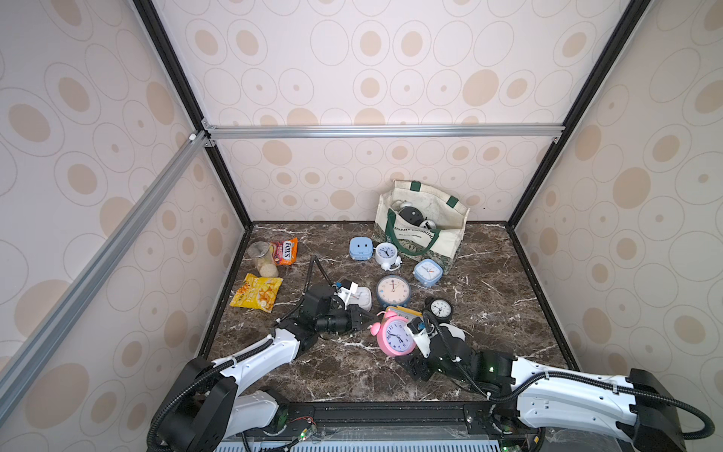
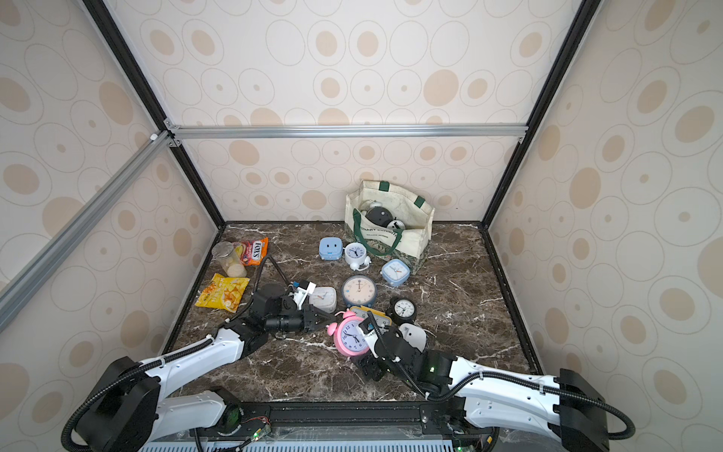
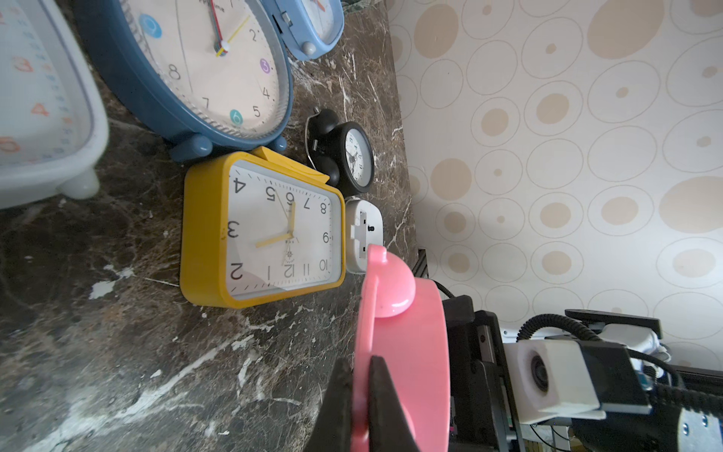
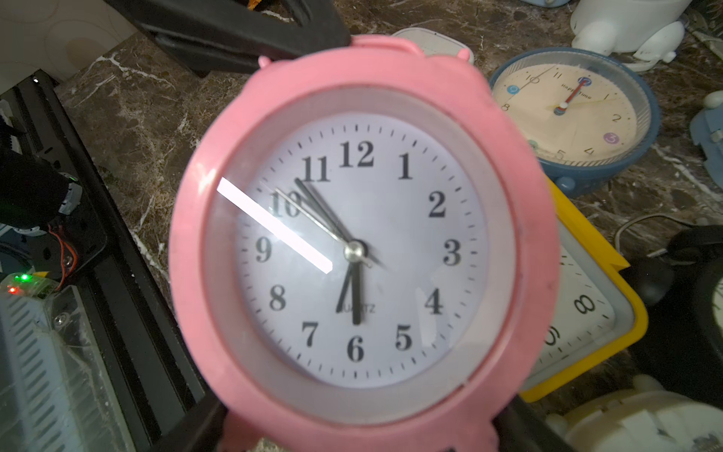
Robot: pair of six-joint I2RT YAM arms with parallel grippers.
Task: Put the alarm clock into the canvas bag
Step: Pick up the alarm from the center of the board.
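Note:
The robot's right gripper meets the pink alarm clock's broad face (image 4: 361, 248), so the left gripper should raise and turn the clock until the right gripper can pinch the clock's bell.
The pink alarm clock (image 1: 396, 335) (image 2: 352, 336) with a white face is held near the table's front middle. My left gripper (image 3: 360, 360) (image 1: 371, 316) is shut, pinching the thin pink handle at the clock's top (image 3: 407, 352). My right gripper (image 4: 362, 430) grips the clock (image 4: 356, 242) by its lower sides, one black finger (image 4: 203, 422) on each side. The canvas bag (image 1: 450, 242) (image 2: 414, 240) stands open at the back of the table, with dark clocks (image 1: 410, 215) inside it.
Around the pink clock lie a yellow clock (image 3: 262, 231), a dark blue round clock (image 1: 393, 291), a small black clock (image 1: 440, 308) and a white square clock (image 1: 362, 297). Light blue and white clocks (image 1: 386, 254) sit before the bag. Snack packs (image 1: 257, 291) and a jar (image 1: 263, 258) lie at the left.

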